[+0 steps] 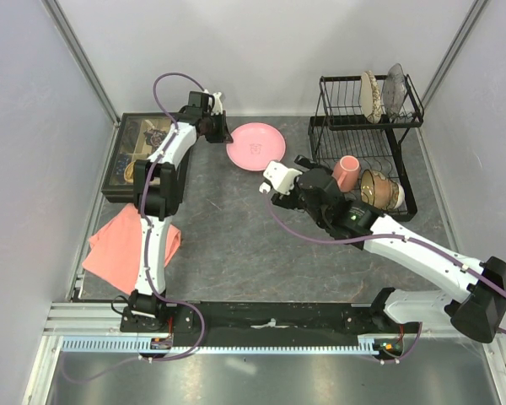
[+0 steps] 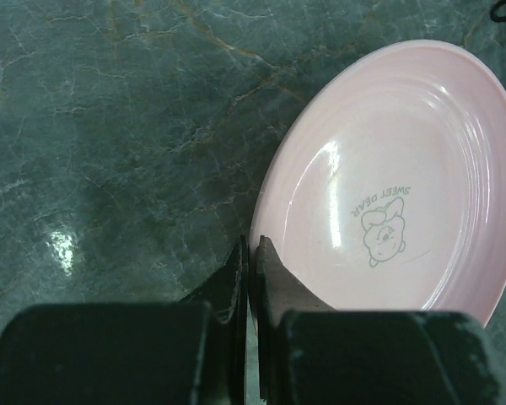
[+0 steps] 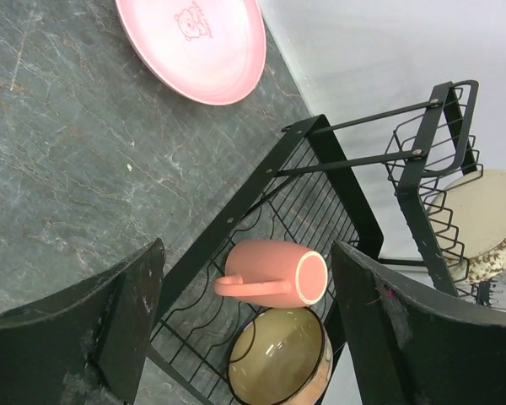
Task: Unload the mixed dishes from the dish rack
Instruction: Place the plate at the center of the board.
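The large pink plate is level over clear table next to the dish rack, so my left gripper should keep bringing the plate's rim down until the plate lies flat, then let go.
The large pink plate is held just above the table left of the black wire dish rack. My left gripper is shut on the plate's left rim, one finger inside it and one outside. On the rack's lower tier are the salmon-pink mug, upside down, and the amber-brown bowl. The speckled beige plate stands in the upper tier. My right gripper hovers open just left of the mug, holding nothing.
A dark tray of small items sits at the left wall. A folded salmon-pink cloth lies nearer, under the left arm. A grey dish stands beside the speckled plate. Walls close in left, right and behind.
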### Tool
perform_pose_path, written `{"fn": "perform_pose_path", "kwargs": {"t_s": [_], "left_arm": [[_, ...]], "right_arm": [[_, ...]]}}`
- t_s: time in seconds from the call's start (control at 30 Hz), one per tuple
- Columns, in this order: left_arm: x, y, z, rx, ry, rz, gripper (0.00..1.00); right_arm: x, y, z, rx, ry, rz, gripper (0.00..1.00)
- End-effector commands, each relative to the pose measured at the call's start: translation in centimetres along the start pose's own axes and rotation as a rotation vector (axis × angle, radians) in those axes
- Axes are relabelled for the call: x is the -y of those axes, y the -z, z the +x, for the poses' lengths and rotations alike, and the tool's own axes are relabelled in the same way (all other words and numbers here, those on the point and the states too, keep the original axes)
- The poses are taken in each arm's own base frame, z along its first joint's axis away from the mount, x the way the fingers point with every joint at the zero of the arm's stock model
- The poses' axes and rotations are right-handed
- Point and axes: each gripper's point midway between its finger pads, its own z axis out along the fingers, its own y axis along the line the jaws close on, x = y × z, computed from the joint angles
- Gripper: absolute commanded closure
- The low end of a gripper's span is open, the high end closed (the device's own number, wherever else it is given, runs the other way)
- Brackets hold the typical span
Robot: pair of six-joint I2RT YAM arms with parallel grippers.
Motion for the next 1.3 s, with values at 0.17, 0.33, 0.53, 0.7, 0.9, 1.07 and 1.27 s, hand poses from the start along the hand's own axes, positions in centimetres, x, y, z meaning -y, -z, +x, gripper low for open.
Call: {"fn": "perform_pose_path", "kwargs": {"t_s": [0.17,0.33,0.53,0.7,0.9,1.07,1.27], "left_arm": [[-1.0,-0.6,-3.1,0.097,0.015,-0.022,0.98],[-1.4,-1.1,-2.7,0.089,0.015,-0.027,0.98],[-1.9,-1.5,-2.2,0.076,0.009,-0.038,0.98],[-2.1,-1.8,-1.8,0.066,0.010,-0.040,0.98],[-2.4,-1.9,-1.4,0.058,0.006,-0.050,0.98],[-2.6,-2.0,-1.2,0.051,0.001,-0.055,0.94],[-2.6,-1.8,-0.8,0.042,-0.006,-0.056,0.76]], "right_arm": [[1.6,0.3,-0.1,0.019,-0.067,0.039,0.12],[1.7,0.3,0.2,0.014,-0.069,0.039,0.11],[2.4,0.6,0.4,0.007,-0.076,0.059,0.11],[3.1,0.7,0.5,0.006,-0.089,0.079,0.11],[3.5,0.9,0.7,0.006,-0.094,0.089,0.11],[3.6,1.0,0.9,0.004,-0.097,0.094,0.11],[5.1,1.0,1.3,-0.022,-0.116,0.164,0.11]]}}
